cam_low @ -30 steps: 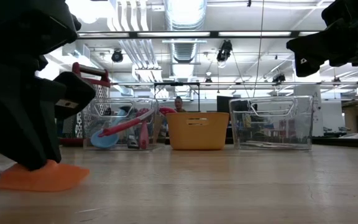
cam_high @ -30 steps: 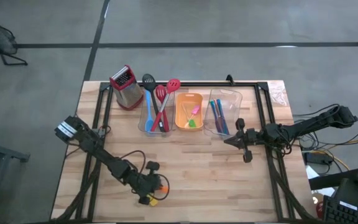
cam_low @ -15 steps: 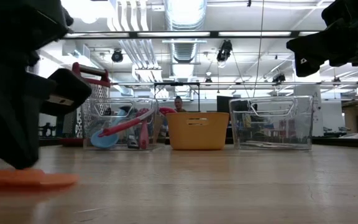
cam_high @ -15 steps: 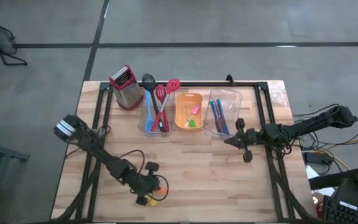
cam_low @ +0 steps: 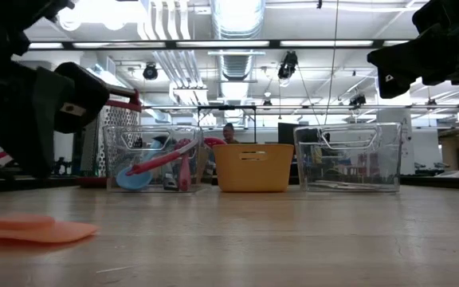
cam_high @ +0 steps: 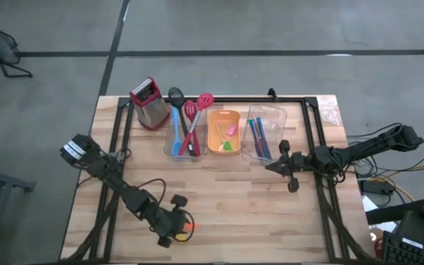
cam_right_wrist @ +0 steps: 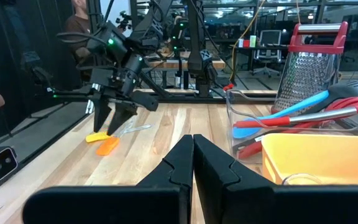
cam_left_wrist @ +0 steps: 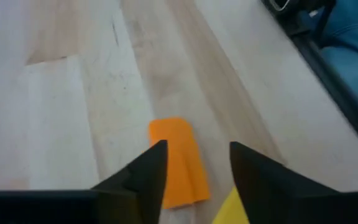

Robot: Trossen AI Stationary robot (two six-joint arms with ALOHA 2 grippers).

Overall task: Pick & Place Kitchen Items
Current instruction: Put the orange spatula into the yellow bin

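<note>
My left gripper should back away and grab the orange piece's clear handle, because its open fingers are over the orange piece's head, next to the yellow piece.
A flat orange piece lies on the bare table near its front edge, left of the middle; it also shows in the low view and the high view. A yellow piece lies beside it. My left gripper is open and hovers above the orange piece, clear of it. My right gripper is shut and empty, held above the table in front of the right clear bin. Red, blue and black spoons stand in the left clear bin.
Along the far side stand a metal grater, a clear bin with the spoons, an orange tray with small pieces, and a clear bin with blue-handled cutlery. A thin clear item lies near the orange piece.
My left gripper has gone up from the orange piece and a little toward the table's left edge. The orange piece, tipped under the gripper before, now lies flat on the table.
</note>
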